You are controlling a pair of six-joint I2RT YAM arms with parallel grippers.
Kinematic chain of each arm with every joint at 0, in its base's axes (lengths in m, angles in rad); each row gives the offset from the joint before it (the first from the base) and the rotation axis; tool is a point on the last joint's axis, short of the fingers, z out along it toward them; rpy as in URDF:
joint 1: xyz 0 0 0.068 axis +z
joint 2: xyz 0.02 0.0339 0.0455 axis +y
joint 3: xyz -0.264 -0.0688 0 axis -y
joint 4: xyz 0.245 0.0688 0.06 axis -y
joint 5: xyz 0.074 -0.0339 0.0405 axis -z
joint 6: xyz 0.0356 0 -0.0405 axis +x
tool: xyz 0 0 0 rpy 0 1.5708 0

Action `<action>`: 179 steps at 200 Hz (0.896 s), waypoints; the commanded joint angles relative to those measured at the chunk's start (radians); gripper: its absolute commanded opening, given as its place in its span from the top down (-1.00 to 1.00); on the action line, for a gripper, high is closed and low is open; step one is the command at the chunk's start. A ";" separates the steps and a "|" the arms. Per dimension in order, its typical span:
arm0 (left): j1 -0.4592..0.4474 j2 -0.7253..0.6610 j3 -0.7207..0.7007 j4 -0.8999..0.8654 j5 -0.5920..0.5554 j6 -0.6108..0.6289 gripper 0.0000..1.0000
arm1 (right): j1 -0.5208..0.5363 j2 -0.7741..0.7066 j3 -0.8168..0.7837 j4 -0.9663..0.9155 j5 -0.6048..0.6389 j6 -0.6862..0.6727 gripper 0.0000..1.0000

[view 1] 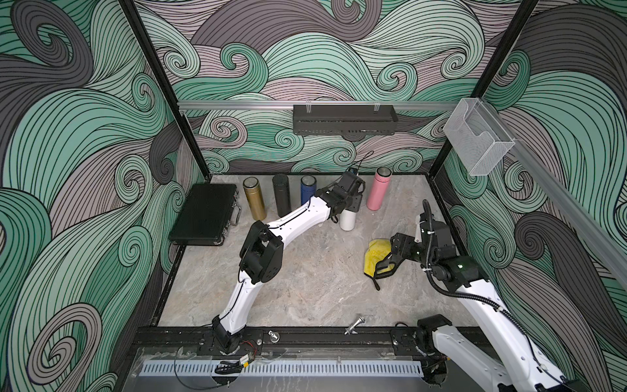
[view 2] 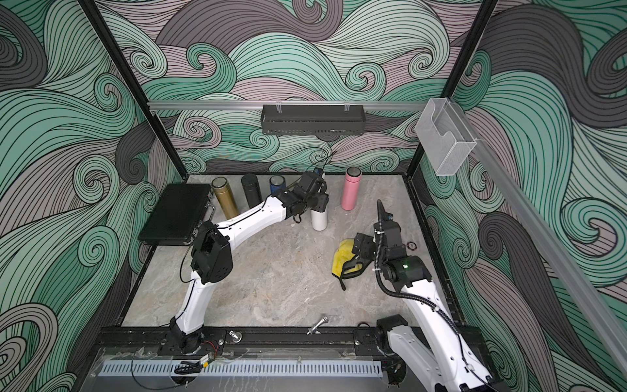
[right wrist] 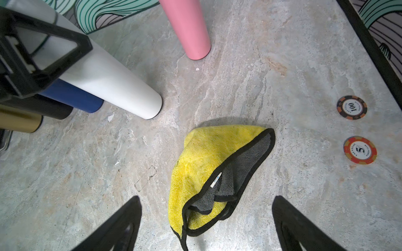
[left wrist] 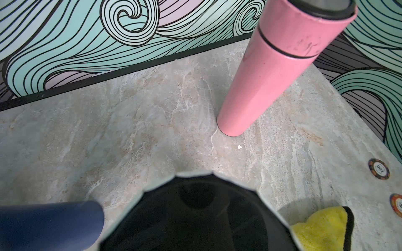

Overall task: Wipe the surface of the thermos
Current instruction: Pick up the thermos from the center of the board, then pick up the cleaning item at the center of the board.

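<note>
The yellow cloth (view 1: 375, 255) is humped up over its grey inside (right wrist: 250, 164). The cloth will stay bunched up with its yellow side facing out when I pick it up.
A white thermos (view 1: 348, 221) (view 2: 319, 221) (right wrist: 113, 87) stands upright on the marble table, in front of a row of other flasks. My left gripper (view 1: 351, 203) (view 2: 317, 201) is shut on its upper part from the side. In the left wrist view the thermos's dark lid (left wrist: 195, 217) fills the lower middle and hides the jaws. A crumpled yellow cloth (view 1: 373, 253) (view 2: 340, 253) (right wrist: 202, 158) (left wrist: 322, 228) with a grey inside and black trim lies on the table at the right. My right gripper (view 1: 383, 268) (right wrist: 206, 196) hangs open just over it, one finger on each side.
Along the back wall stand a gold flask (view 1: 254, 198), a black flask (view 1: 281, 195), a blue flask (view 1: 307, 190) and a pink flask (view 1: 378, 193). A black case (view 1: 205, 213) lies at the left. Two poker chips (right wrist: 351, 107) (right wrist: 360, 150) lie right of the cloth. A metal bolt (view 1: 354, 325) sits at the front edge.
</note>
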 commanded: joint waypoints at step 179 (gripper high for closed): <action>-0.001 -0.924 -0.737 0.014 -0.071 -0.114 1.00 | -0.026 0.639 0.003 0.196 -0.058 0.069 -0.99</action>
